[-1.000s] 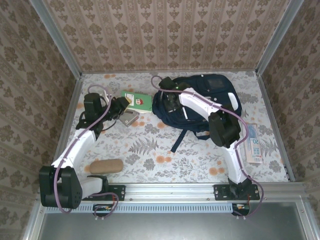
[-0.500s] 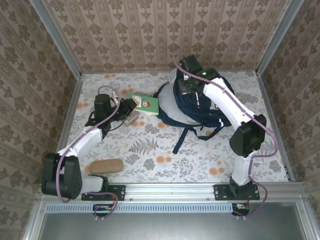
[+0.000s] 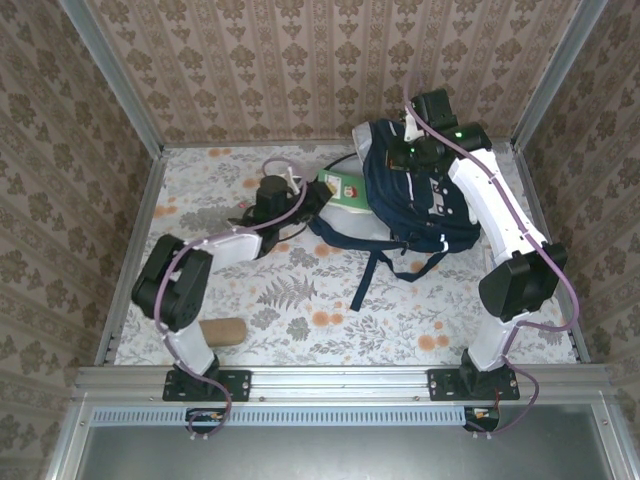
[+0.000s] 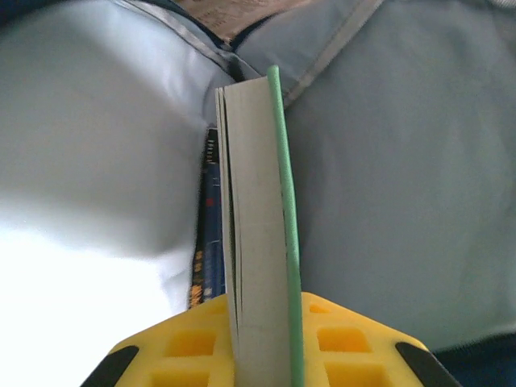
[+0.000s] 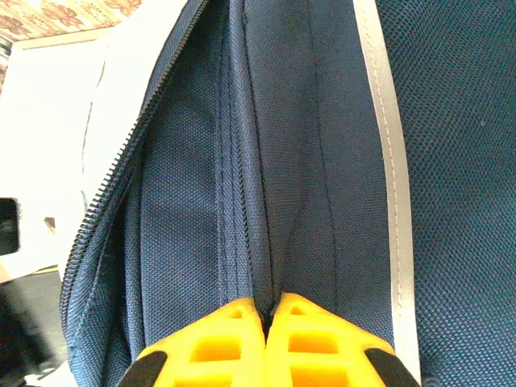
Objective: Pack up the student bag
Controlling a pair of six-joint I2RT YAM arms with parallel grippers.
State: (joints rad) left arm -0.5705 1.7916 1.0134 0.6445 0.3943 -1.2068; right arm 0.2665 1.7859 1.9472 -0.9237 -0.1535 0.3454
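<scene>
The green book's far end [image 4: 248, 89] points into the open bag [image 3: 352, 222] next to the dark blue item. My left gripper should keep pushing until the book stands inside.
The student bag [image 3: 425, 195], navy with a thin white stripe, stands raised at the back right of the table. My right gripper [image 3: 418, 140] is shut on a fold of its navy fabric [image 5: 278, 242] near the top, beside the white stripe [image 5: 387, 201]. My left gripper [image 3: 300, 200] is shut on a green-covered book [image 3: 342, 190]. The book's far end sits at the bag's open mouth. In the left wrist view the book [image 4: 254, 201] stands edge-on between the yellow fingers [image 4: 355, 339], with the bag's pale grey lining [image 4: 403, 177] on both sides.
A brown pouch [image 3: 222, 330] lies near the front left, beside the left arm's base. Dark straps [image 3: 365, 275] trail from the bag onto the table. A dark blue printed item [image 4: 210, 234] is inside the bag beside the book. Patterned walls enclose the table.
My right gripper has lifted the bag's top up and toward the back right. My left arm has carried the green book rightward into the bag's opening.
</scene>
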